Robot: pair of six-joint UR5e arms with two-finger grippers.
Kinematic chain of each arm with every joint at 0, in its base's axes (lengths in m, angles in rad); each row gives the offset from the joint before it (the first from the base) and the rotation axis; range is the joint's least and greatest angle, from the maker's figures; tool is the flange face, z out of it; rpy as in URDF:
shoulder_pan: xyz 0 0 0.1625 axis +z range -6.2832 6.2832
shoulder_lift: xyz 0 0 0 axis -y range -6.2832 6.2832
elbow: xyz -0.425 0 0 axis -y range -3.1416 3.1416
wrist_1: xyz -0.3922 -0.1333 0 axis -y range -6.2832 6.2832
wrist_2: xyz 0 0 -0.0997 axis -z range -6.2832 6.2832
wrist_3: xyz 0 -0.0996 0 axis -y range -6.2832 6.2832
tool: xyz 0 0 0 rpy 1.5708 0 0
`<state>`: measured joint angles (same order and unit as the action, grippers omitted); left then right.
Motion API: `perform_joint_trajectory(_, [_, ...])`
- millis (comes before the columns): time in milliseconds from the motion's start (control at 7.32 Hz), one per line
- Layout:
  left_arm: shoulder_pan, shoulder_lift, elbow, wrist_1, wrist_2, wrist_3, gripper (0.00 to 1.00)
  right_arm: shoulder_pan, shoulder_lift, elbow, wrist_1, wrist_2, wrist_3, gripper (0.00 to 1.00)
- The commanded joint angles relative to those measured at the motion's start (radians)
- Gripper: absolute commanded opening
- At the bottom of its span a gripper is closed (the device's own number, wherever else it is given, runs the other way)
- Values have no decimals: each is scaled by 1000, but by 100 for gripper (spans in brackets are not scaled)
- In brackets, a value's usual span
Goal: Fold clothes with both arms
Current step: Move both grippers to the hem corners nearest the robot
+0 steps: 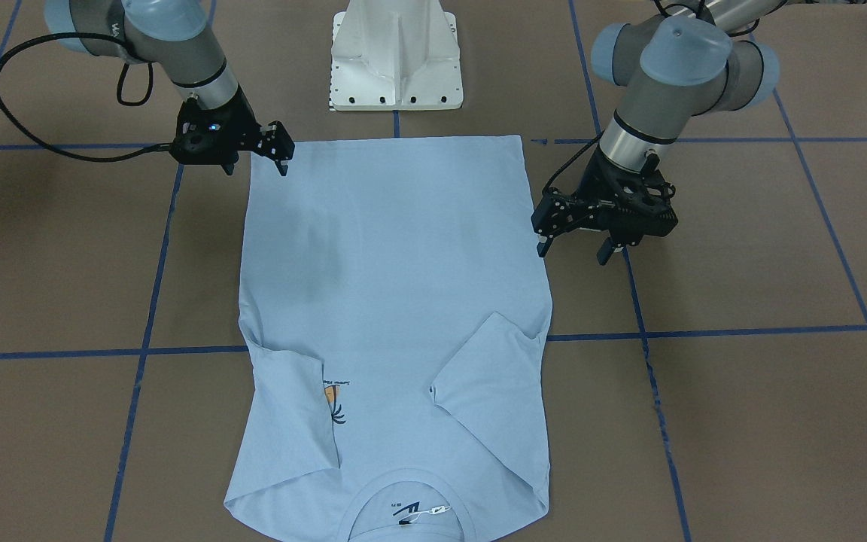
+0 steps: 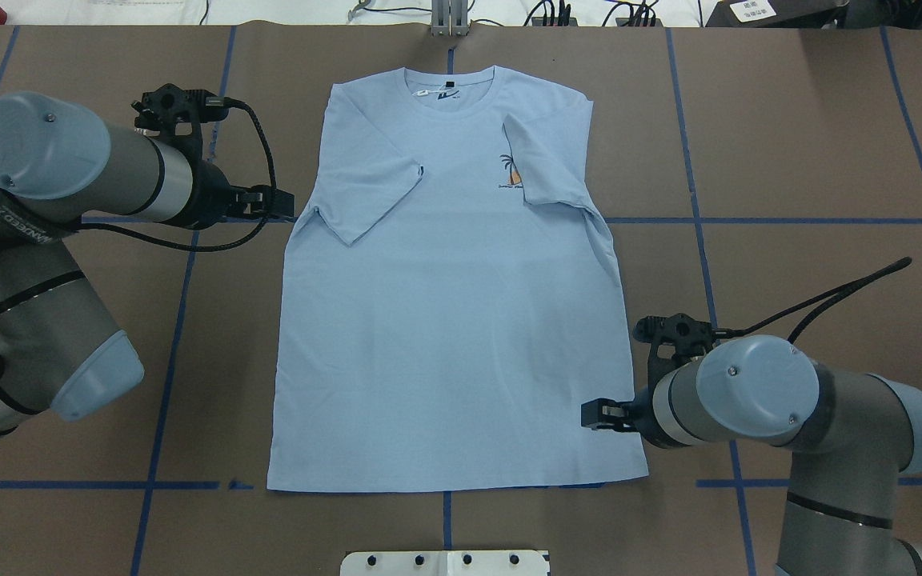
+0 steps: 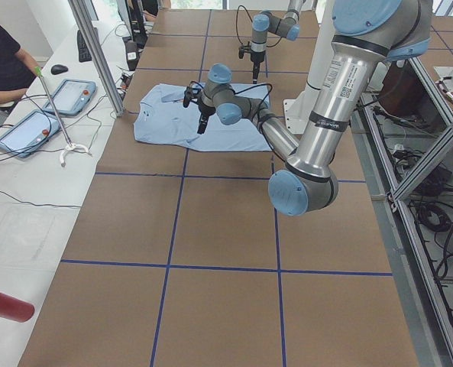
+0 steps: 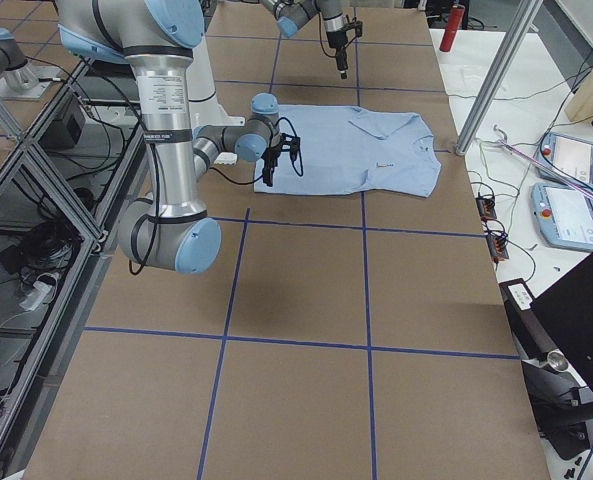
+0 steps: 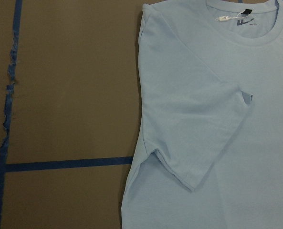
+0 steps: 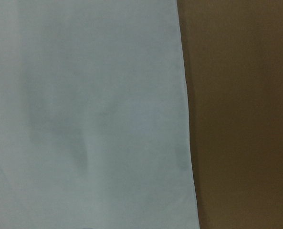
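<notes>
The T-shirt's side edge [image 1: 247, 194] passes between the right gripper's open fingers, so the robot should keep going down toward the T-shirt's hem corner until those fingers pinch it.
The pale light-blue T-shirt [image 2: 445, 304] lies flat on the brown table, collar [image 2: 449, 88] at the far side, both sleeves folded inward; one sleeve partly covers the palm print [image 2: 511, 170]. My left gripper [image 2: 283, 205] hovers open and empty just beside the shirt's edge by its folded sleeve [image 5: 198, 138]; it also shows in the front-facing view [image 1: 571, 252]. My right gripper [image 2: 594, 415] hovers open and empty at the shirt's side edge near the hem [image 1: 256, 167]. The right wrist view shows only that shirt edge [image 6: 184, 114].
The table [image 2: 789, 160] is brown with blue tape lines [image 2: 789, 222]. The white pedestal base [image 1: 397, 56] stands just behind the hem. Operators' tablets [image 3: 54, 99] and cables lie on a white bench beyond the collar side.
</notes>
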<state>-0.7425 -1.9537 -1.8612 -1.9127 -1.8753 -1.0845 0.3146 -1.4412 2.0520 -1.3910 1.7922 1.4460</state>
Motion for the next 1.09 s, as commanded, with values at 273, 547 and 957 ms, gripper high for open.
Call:
perform_joint_trajectory(273, [2,3,-15,6,1,0,100,-57,-24,-13,0,-10,4,94])
perform_joint_trajectory(547, [2,1,-15,6,1,0,100,-58,-18,-48,1,-8,2,92])
perform_joint_trajectory(957, [2,4,-21,6,1,0,100,-57,-22,-38,1,-4,4,52])
